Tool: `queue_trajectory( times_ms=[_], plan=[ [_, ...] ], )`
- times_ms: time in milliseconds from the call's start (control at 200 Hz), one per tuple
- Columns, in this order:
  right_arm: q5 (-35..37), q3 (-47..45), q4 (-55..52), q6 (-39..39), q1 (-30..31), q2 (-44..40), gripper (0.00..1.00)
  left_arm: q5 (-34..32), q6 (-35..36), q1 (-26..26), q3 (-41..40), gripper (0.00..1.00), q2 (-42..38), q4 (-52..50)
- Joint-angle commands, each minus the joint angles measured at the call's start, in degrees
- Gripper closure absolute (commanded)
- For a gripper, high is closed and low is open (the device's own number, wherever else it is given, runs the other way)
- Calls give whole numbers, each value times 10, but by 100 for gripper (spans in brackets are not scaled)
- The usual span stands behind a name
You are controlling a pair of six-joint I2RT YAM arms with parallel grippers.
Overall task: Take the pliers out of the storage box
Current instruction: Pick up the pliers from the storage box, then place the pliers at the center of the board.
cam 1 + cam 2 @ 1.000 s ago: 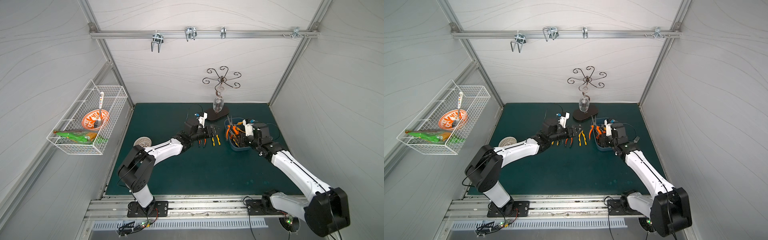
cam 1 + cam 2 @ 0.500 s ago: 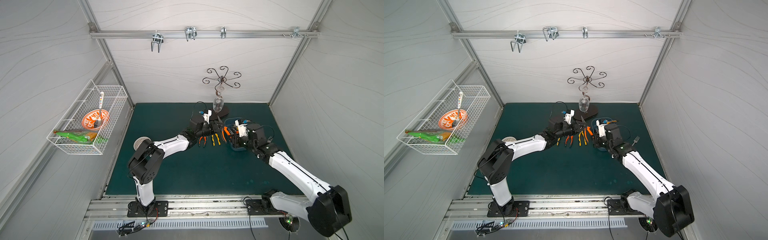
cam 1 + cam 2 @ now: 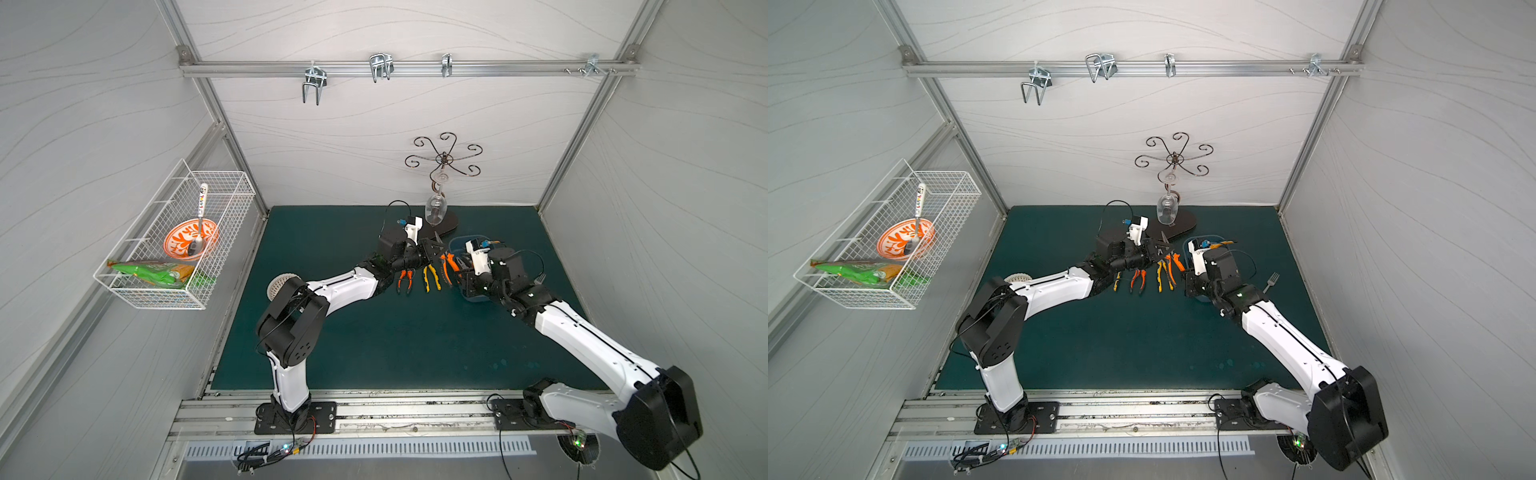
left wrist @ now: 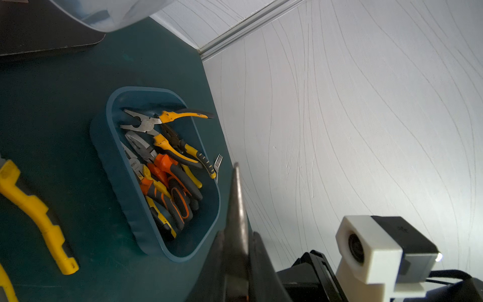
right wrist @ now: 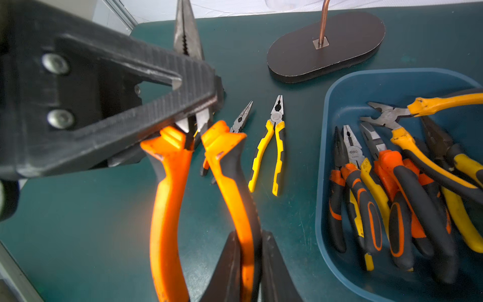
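The robot's right gripper is closed on a handle (image 5: 233,187) while its left gripper holds the metal head (image 5: 187,31), so next the right gripper opens before the pliers are carried away.
Orange-and-black long-nosed pliers (image 5: 170,196) hang above the green mat between my two grippers, just left of the blue storage box (image 5: 324,183). My right gripper (image 5: 248,251) is shut on one of their handles. My left gripper (image 5: 198,109) is shut on their metal head, and the dark nose (image 4: 236,196) sticks out past its fingers. In both top views the grippers meet beside the box (image 3: 473,297). Several more pliers (image 4: 167,167) lie heaped in the box. Three pliers (image 3: 1138,279) lie side by side on the mat to the left.
A silver fork (image 3: 1271,281) lies on the mat right of the box. Behind the box, a dark oval base (image 5: 326,49) carries a scrolled metal stand with a wine glass (image 3: 436,208). A white wire basket (image 3: 174,241) hangs on the left wall.
My right gripper carried the orange pliers left, from over the box. My left gripper swung right from the laid-out pliers and shut on the pliers' head.
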Motion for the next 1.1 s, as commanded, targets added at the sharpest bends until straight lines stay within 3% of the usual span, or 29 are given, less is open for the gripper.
queue_trajectory(
  times_ms=[0, 180, 330, 485, 630, 730, 855, 1095],
  plan=[
    [-12, 28, 10, -33, 15, -6, 81, 24, -4, 10, -1, 100, -12, 46],
    [-46, 23, 5, -52, 18, -23, 31, 76, 21, 40, -36, 100, -47, 42],
    [-63, 22, -1, -68, 18, -22, 10, 103, 90, 60, -74, 100, -90, -23],
    [-86, 26, 8, -73, 22, 0, 1, 116, 180, 87, -83, 100, -124, -168],
    [-92, 48, 8, -103, 40, 39, 1, 138, 297, 135, -40, 100, -131, -341],
    [-82, 75, -8, -131, 58, 67, 1, 138, 384, 169, 12, 100, -108, -465],
    [-60, 105, -28, -156, 88, 85, 1, 150, 431, 211, 39, 100, -83, -490],
    [-66, 114, -21, -159, 116, 91, 1, 167, 556, 277, 185, 100, 42, -672]
  ],
)
